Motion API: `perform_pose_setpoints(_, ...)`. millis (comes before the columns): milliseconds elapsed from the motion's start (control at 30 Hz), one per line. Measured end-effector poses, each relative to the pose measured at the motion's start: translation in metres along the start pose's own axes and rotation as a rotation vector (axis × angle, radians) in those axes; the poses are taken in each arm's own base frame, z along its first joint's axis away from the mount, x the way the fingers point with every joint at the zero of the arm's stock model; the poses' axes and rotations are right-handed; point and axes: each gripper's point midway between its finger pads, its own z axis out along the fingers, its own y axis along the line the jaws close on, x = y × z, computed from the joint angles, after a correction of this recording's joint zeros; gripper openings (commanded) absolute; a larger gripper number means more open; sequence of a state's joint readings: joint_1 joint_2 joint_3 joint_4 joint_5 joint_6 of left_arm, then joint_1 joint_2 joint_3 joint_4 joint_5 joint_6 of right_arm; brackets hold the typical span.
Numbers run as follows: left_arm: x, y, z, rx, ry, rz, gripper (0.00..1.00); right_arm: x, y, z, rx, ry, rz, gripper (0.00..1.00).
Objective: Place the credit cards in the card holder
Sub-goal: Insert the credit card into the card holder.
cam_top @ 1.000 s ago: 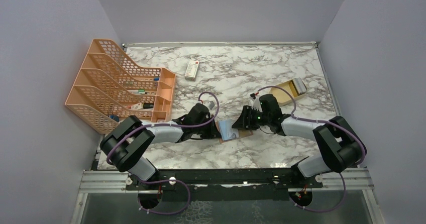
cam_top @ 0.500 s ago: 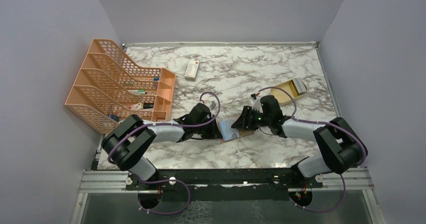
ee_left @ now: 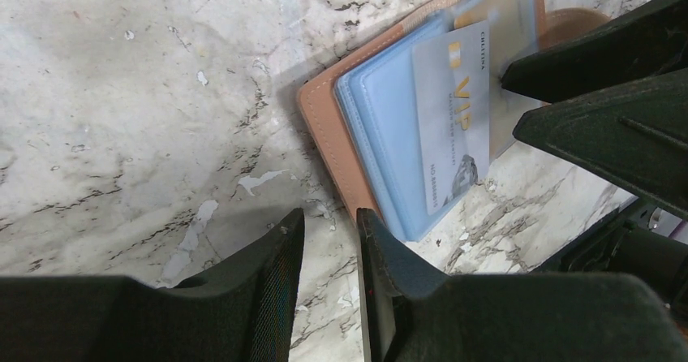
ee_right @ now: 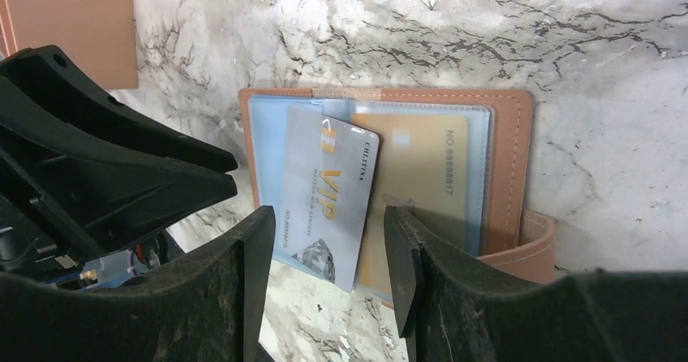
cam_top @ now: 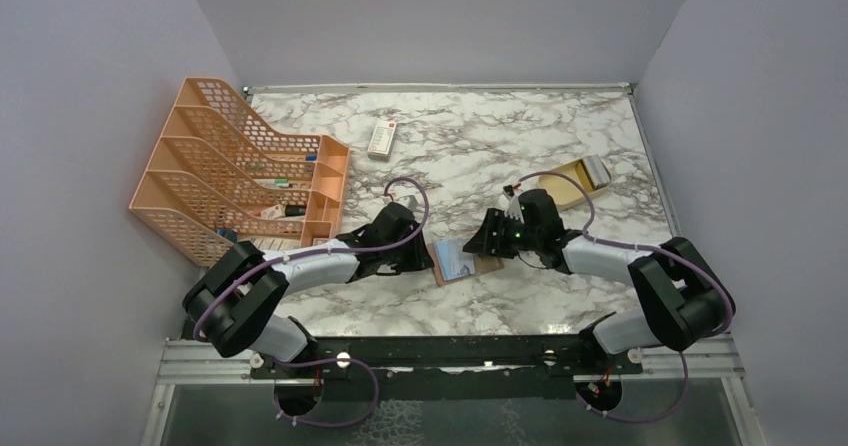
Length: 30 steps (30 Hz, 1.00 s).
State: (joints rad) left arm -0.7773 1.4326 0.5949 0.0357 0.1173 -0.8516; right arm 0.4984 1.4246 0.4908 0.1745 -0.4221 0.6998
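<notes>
The silver VIP card (ee_left: 456, 118) juts from its sleeve, so my left gripper should brace the card holder's brown edge (ee_left: 347, 175) while my right gripper pushes the card in.
The card holder (cam_top: 463, 259) lies open on the marble table; it is brown with pale blue inner sleeves (ee_right: 268, 135). A gold card (ee_right: 426, 175) sits in its right sleeve. A silver VIP card (ee_right: 328, 191) lies tilted on the left half and sticks out over the near edge; it also shows in the left wrist view (ee_left: 454, 127). My right gripper (cam_top: 488, 241) is open just in front of that card, its jaws either side of it (ee_right: 328, 216) without touching. My left gripper (cam_top: 420, 256) is slightly open and empty, beside the holder's brown edge (ee_left: 324, 127).
An orange mesh file rack (cam_top: 230, 181) stands at the left. A white remote-like item (cam_top: 382, 138) lies at the back. A tan shallow box (cam_top: 570, 184) with a grey card (cam_top: 597, 171) in it sits at the right. The holder's clasp tab (ee_right: 535, 244) points right.
My left gripper has drawn back to the left, off the card holder. The holder now lies more exposed and flat. The right gripper has barely moved.
</notes>
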Motion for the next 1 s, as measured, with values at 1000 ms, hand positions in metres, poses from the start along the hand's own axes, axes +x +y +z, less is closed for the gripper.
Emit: perform_pose_setpoints(1000, -0.003, 0.003, 0.014, -0.017, 0.021, 0.013, 0.24, 0.006, 0.023, 0.011, -0.147, 0.060, 0.027, 0.53)
